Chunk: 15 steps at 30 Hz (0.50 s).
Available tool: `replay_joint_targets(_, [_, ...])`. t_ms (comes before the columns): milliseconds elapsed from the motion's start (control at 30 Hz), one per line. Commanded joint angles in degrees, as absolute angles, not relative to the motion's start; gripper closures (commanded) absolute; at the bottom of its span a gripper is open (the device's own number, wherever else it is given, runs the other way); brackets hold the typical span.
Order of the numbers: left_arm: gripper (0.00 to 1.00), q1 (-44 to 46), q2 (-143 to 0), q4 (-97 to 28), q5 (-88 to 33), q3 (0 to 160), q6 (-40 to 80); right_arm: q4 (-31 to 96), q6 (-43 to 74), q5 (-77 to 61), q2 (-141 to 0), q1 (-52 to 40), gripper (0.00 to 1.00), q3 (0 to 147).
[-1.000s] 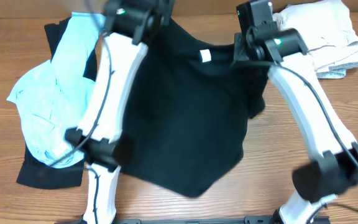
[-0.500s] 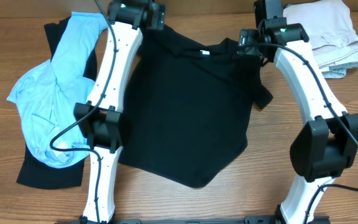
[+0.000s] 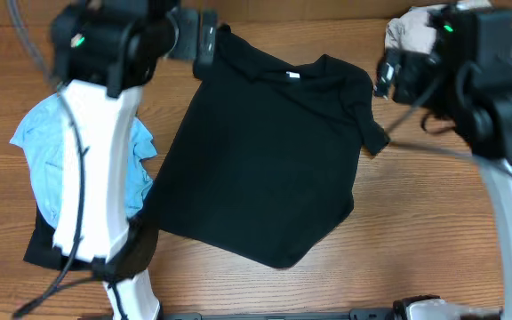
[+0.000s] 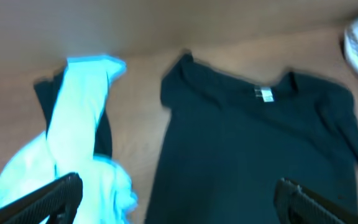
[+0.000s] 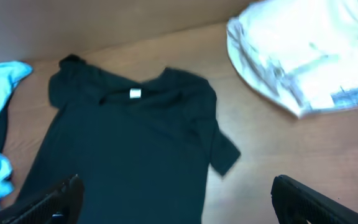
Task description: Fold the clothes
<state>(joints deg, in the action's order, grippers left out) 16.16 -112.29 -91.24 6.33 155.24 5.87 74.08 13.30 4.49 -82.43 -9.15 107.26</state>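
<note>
I should lower my right gripper and pull the sleeve's end [image 3: 374, 140] away from the black T-shirt's body before folding, as its sleeve bends down from its bunched shoulder [image 3: 352, 82].
A black T-shirt [image 3: 274, 151] lies spread flat on the wooden table, collar and white label at the far side, one sleeve poking out to the right. Both arms are raised above its far corners and look blurred. My left gripper [image 3: 198, 40] hovers over the shirt's left shoulder, and in the left wrist view it [image 4: 179, 190] is open with the shirt [image 4: 253, 143] far below. By the right sleeve hangs my right gripper [image 3: 394, 76]. The right wrist view shows it [image 5: 176, 190] open and empty above the shirt [image 5: 129, 143].
A light blue garment [image 3: 47, 151] lies crumpled on a dark one [image 3: 52, 249] at the left. A pile of whitish clothes [image 5: 297, 56] sits at the far right corner. Bare table [image 3: 434, 231] shows right of the shirt.
Both grippers have opened and let go of the shirt's shoulders. The arms have lifted up and apart, and the shirt now rests flat.
</note>
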Motion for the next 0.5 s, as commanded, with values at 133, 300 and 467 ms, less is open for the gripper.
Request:
replay_joint_targets(133, [0.00,17.91,-113.47,-96.82,-2.17,148.92,6.22,85.23,19.88,3.27,-78.56,-9.26,0.00,106.21])
replay_joint_targets(300, [0.00,20.56,-113.45,-96.79,-2.55,135.90,7.44,86.67,21.32,2.20,-77.14,-9.26,0.00,101.78])
replay_joint_targets(467, [0.00,24.62,-113.47,-94.26,-3.66,116.49,9.10,82.56,21.26,0.03,-76.84,-9.26,0.00,94.54])
